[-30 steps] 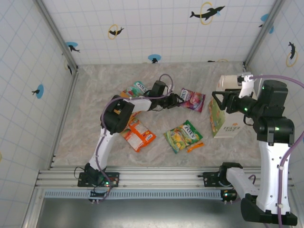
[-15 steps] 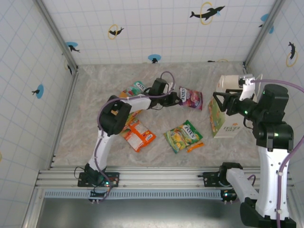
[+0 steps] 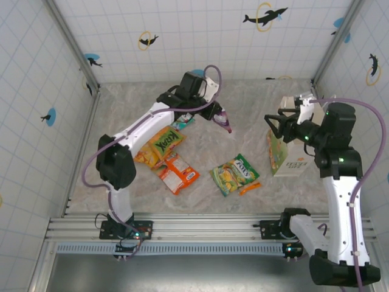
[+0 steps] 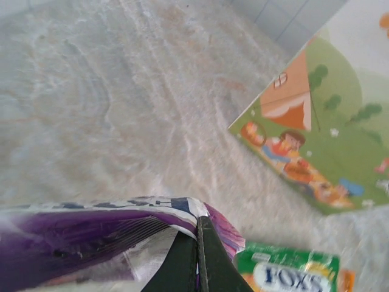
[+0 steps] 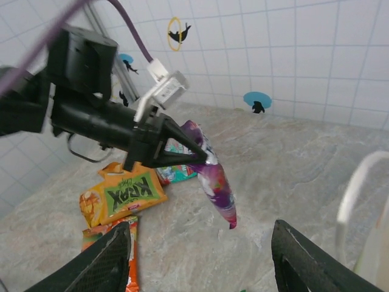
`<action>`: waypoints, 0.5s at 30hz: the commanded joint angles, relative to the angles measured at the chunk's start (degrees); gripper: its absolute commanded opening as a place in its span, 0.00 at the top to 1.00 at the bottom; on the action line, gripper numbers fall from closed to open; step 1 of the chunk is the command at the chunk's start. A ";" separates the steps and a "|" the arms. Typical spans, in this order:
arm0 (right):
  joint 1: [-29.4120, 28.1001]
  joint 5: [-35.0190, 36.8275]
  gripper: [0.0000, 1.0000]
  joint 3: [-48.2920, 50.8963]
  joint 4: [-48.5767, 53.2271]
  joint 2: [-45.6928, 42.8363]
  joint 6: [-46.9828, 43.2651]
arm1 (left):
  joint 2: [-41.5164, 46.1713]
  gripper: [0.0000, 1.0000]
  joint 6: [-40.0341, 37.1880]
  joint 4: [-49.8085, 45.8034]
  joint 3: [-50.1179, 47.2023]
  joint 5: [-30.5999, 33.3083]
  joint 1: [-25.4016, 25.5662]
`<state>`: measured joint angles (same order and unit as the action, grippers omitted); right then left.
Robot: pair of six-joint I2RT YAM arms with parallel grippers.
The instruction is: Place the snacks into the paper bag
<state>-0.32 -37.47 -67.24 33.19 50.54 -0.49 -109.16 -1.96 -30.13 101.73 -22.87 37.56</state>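
Note:
The purple packet's loose end hangs clear of my left gripper, so my open right gripper keeps moving toward the packet [image 3: 222, 119] and closes on that end.
My left gripper [image 3: 219, 114] is shut on the top edge of a purple snack packet [image 3: 227, 123], which hangs off the table; the black fingertips [image 4: 199, 246] pinch its foil [image 4: 91, 228]. The right wrist view shows the same packet [image 5: 220, 185] dangling from the left gripper [image 5: 203, 156]. My right gripper [image 3: 275, 125] is open and empty beside the paper bag [image 3: 293, 159], its fingers [image 5: 110, 263] spread wide. Other snacks lie on the table: a yellow-green one [image 3: 161, 145], an orange one [image 3: 178, 172], a green FOX'S one [image 3: 234, 173] and a teal one [image 3: 184, 121].
The cream bag stands at the right near the wall, its printed side [image 4: 322, 128] facing the middle and a white loop handle [image 5: 355, 185] up. A small orange packet [image 3: 250, 188] lies by the green one. Tiled walls enclose the table [image 3: 255, 103].
The left gripper closed on the purple packet and lifted it off the table, the arm rising and swinging back. The right gripper shifted slightly left and narrowed a little.

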 commanded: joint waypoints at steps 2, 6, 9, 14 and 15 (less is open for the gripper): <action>-4.09 -0.88 0.39 1.21 -7.00 2.01 -3.98 | 4.80 1.00 -15.62 -14.56 1.44 10.58 0.06; -12.43 4.62 0.39 1.50 -8.17 5.38 -9.16 | 8.97 1.00 -22.49 -19.19 0.12 17.99 0.62; -17.28 7.95 0.35 2.86 -10.34 7.50 -13.08 | 12.97 1.00 -27.12 -18.98 -2.96 22.19 0.85; -19.63 4.06 0.32 9.35 -20.34 9.48 -16.61 | 21.97 1.00 -35.25 -15.15 -10.34 23.23 1.09; -19.63 3.70 0.30 10.69 -22.95 9.65 -16.41 | 23.46 1.00 -37.01 -15.09 -11.20 22.72 1.18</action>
<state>-19.55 -32.77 -59.37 19.22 59.90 -13.96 -90.43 -30.41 -46.78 91.94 -1.98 38.11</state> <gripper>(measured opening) 0.694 0.041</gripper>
